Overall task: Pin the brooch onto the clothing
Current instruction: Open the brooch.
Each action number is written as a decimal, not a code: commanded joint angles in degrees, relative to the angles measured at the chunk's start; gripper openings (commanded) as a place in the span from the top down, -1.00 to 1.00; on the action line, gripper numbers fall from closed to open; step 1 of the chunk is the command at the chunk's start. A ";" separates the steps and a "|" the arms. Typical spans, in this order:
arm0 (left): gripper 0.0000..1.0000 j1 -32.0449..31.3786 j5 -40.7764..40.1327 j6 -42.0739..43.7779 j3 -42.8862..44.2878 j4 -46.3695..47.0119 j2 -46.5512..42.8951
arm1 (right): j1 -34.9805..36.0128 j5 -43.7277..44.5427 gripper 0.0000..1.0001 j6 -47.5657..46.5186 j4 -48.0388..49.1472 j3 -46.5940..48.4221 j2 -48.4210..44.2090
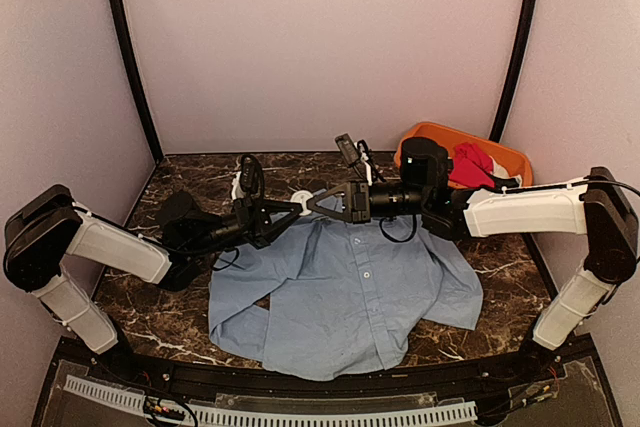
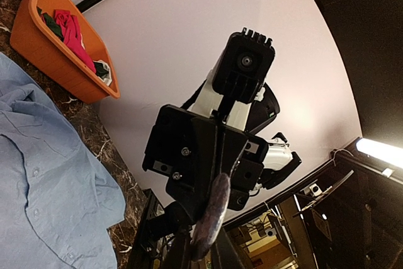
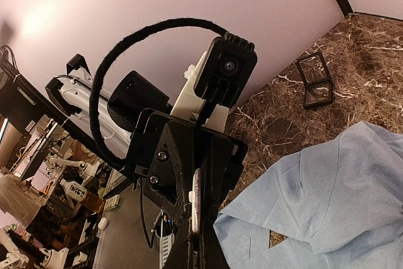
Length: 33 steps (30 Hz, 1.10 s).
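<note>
The brooch (image 2: 214,211) lies at a slant across my left gripper's fingers. My left gripper should open while my right gripper holds the brooch, and then grip its near end (image 2: 200,247) straight.
The brooch (image 1: 302,197), a small round disc, hangs in the air between the two arms, above the collar of the light blue shirt (image 1: 350,297), the clothing, which lies spread on the table. My right gripper (image 1: 313,199) reaches in from the right and is shut on the brooch (image 3: 196,203), seen edge-on between its fingers. My left gripper (image 1: 291,205) meets it tip to tip from the left. The brooch (image 2: 214,209) runs down between the left fingers, which stand narrowly around its lower end; whether they press on it is hidden. Shirt fabric (image 3: 340,193) lies below.
An orange bin (image 1: 510,157) with a red garment (image 1: 472,165) stands at the back right, also in the left wrist view as the bin (image 2: 56,55). Small black square frames (image 3: 318,80) lie on the dark marble table (image 1: 180,307) behind the shirt. Walls enclose three sides.
</note>
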 commanded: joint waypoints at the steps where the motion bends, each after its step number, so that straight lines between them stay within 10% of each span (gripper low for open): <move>1: 0.88 0.33 0.80 -0.59 1.28 14.14 0.92 | 0.92 -0.35 1.00 -1.87 0.37 1.55 -0.01; 10: 0.86 0.33 -0.74 6.37 1.57 -1.32 -3.34 | 2.62 2.99 1.00 -7.23 -6.91 4.20 -0.18; 22: -0.04 0.64 2.17 4.98 0.41 5.13 -4.21 | 2.68 7.65 1.00 -8.66 -10.88 4.90 -0.89; 33: 0.01 3.32 2.02 8.43 -1.58 -2.84 -8.73 | 2.59 8.87 1.00 -9.43 -11.53 4.46 -2.83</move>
